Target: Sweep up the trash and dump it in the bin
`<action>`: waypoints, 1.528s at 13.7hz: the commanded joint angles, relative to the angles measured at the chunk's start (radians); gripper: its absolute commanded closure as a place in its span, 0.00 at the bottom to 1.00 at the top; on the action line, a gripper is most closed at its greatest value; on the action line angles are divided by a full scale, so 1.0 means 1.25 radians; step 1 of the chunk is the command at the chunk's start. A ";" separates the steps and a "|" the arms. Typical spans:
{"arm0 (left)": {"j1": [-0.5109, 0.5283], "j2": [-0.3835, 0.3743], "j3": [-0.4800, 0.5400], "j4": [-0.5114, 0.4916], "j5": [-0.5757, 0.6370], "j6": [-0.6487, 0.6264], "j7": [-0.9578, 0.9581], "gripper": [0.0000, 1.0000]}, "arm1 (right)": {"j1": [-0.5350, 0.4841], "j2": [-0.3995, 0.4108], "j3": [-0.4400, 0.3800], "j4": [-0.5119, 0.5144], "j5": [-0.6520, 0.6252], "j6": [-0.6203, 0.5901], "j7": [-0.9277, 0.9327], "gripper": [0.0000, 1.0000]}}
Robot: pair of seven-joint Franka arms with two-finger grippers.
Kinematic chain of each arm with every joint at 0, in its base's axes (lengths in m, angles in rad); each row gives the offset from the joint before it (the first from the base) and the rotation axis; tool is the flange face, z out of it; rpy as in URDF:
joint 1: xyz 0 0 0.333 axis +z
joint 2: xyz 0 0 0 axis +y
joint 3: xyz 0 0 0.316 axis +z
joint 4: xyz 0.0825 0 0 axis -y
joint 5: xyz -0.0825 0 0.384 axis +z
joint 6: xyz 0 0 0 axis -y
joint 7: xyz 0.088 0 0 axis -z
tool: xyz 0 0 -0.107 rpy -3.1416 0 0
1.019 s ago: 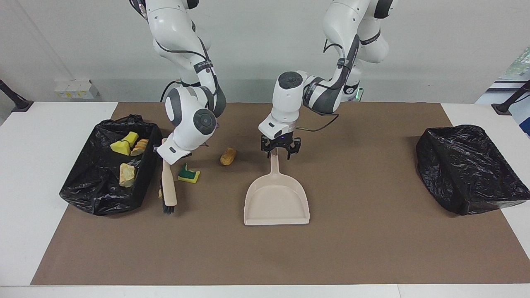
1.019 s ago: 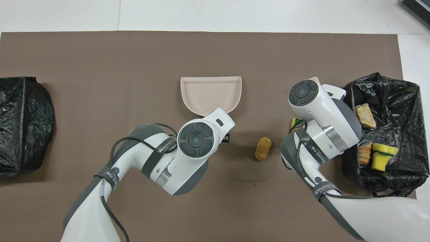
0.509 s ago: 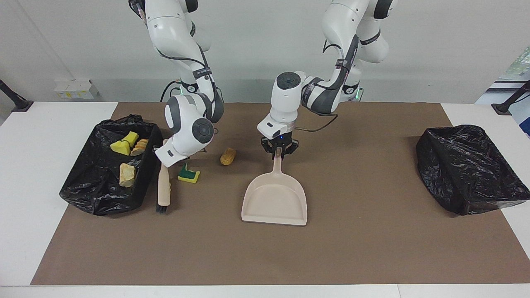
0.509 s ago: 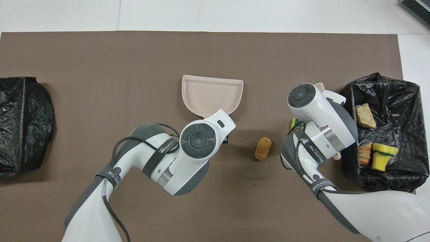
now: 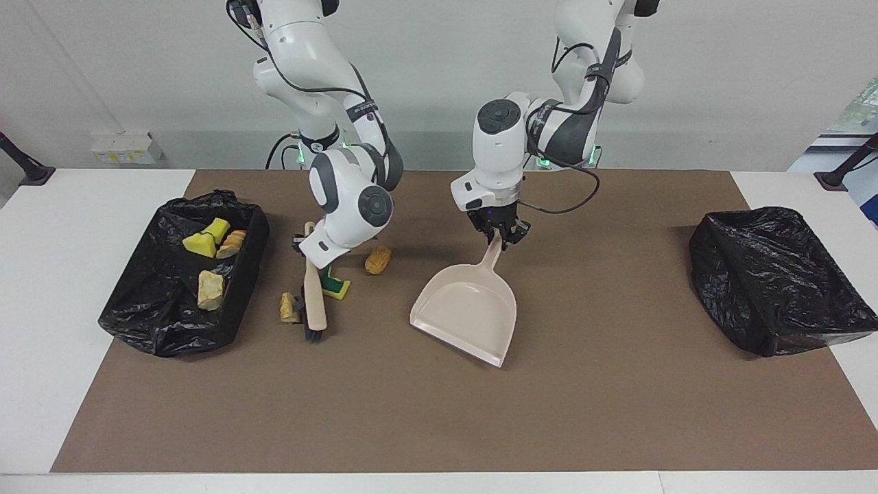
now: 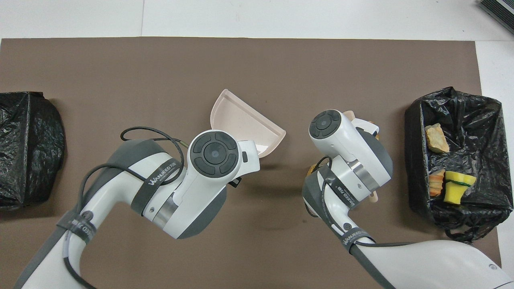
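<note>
A piece of trash [image 5: 289, 308] is on the bin side of the brush, so next my right gripper moves the brush behind that piece and sweeps toward the dustpan's opening [image 5: 457, 342].
My left gripper [image 5: 499, 241] is shut on the handle of the beige dustpan [image 5: 470, 309], which is turned with its mouth toward the right arm's end. In the overhead view the dustpan [image 6: 241, 120] pokes out from under my left wrist. My right gripper [image 5: 307, 249] is shut on the beige brush [image 5: 315, 302], bristles down on the mat. Loose trash lies around the brush: a yellow-green sponge bit [image 5: 335, 285], a pale lump [image 5: 289, 307] and a tan bread-like chunk [image 5: 378, 259]. The black-lined bin [image 5: 171, 322] holds several scraps, among them a yellow wedge [image 5: 200, 245].
A second black-lined bin [image 5: 768, 274] stands at the left arm's end of the brown mat [image 5: 439, 412]. From above, the bin [image 6: 453, 104] with the scraps shows a stone-like lump [image 6: 436, 137] and a yellow piece [image 6: 457, 180].
My left gripper closed on the dustpan handle and swung the pan's mouth toward the right arm's end. My right arm carried the brush away from the bin toward the middle, pushing the sponge along.
</note>
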 commanded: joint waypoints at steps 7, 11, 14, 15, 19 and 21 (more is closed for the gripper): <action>-0.077 -0.201 -0.010 -0.262 0.006 -0.024 0.310 1.00 | -0.094 -0.081 -0.007 0.045 -0.011 -0.097 -0.145 1.00; -0.066 -0.166 -0.005 -0.257 -0.024 0.015 0.432 1.00 | -0.116 -0.109 -0.004 -0.081 -0.030 0.015 -0.159 1.00; -0.042 -0.157 -0.004 -0.254 -0.025 0.030 0.426 1.00 | -0.109 -0.157 -0.004 -0.178 -0.011 0.079 -0.224 1.00; -0.029 -0.153 -0.005 -0.253 -0.025 0.036 0.424 1.00 | -0.103 -0.168 -0.003 -0.200 0.009 0.099 -0.242 1.00; -0.022 -0.155 -0.004 -0.255 -0.025 0.033 0.426 1.00 | -0.037 -0.183 0.001 -0.215 0.126 0.111 -0.242 1.00; -0.010 -0.155 -0.004 -0.257 -0.025 0.033 0.426 1.00 | -0.001 -0.188 -0.001 -0.215 0.209 0.114 -0.231 1.00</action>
